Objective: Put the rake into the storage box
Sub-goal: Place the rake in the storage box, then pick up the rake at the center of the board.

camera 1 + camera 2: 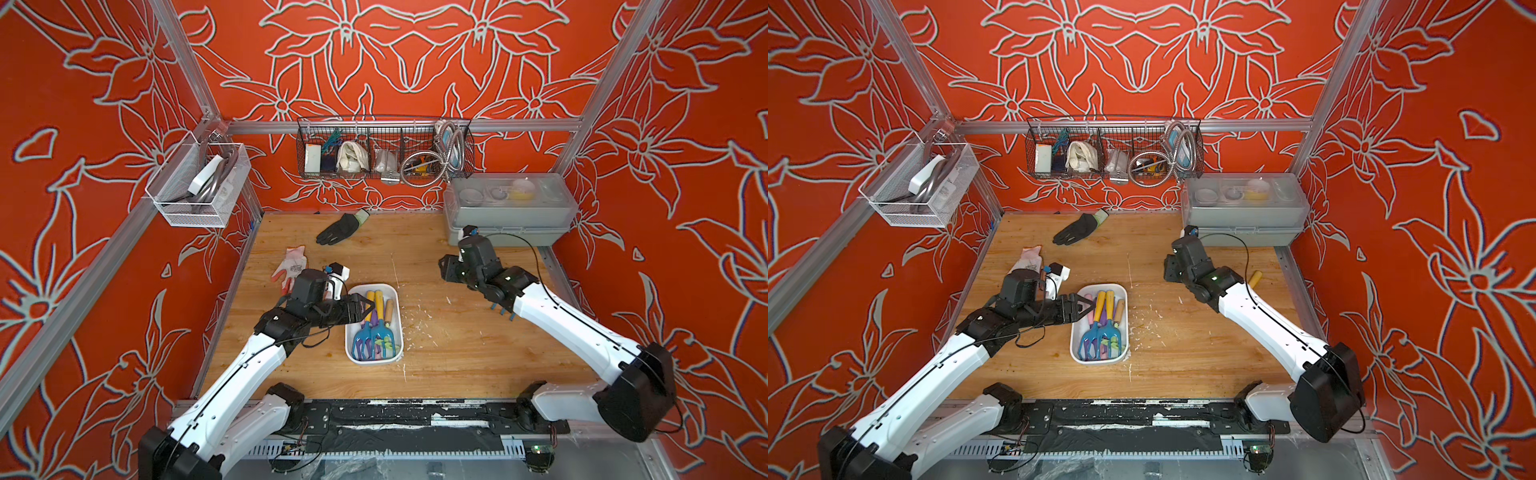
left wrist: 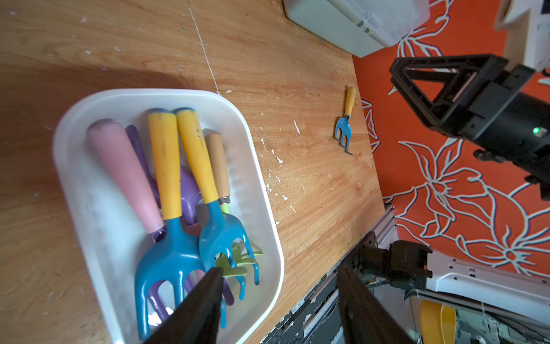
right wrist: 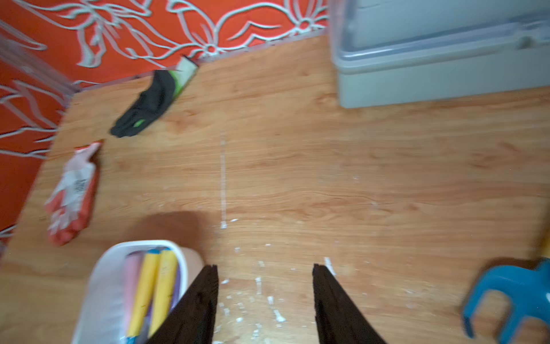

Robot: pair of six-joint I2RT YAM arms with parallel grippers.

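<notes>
The blue rake (image 2: pixel 345 122) outside the box is lying clear of the grey case, so I should keep my open right gripper going to that rake's yellow handle (image 1: pixel 1254 279) and close it there.
The white storage box (image 1: pixel 373 362) (image 1: pixel 1096 360) sits mid-table and holds several hand tools, among them two blue rakes (image 2: pixel 168 256) with yellow handles. Another blue rake (image 2: pixel 345 125) with a yellow handle lies on the bare wood near the table's right edge. My right forearm mostly covers it in the top views, where its tines (image 1: pixel 501 308) and handle end (image 1: pixel 1255 277) stick out. My left gripper (image 1: pixel 365 307) (image 2: pixel 279 271) hovers open and empty over the box's left rim. My right gripper (image 1: pixel 446 268) (image 3: pixel 265 268) is open and empty above bare wood, between the box (image 3: pixel 101 283) and that rake (image 3: pixel 506 286).
A grey case with a clear lid (image 1: pixel 509 212) stands at the back right. A black glove (image 1: pixel 338 228) and an orange-white glove (image 1: pixel 291 266) lie at the back left. A wire basket (image 1: pixel 384 149) and a mesh basket (image 1: pixel 199 178) hang on the walls.
</notes>
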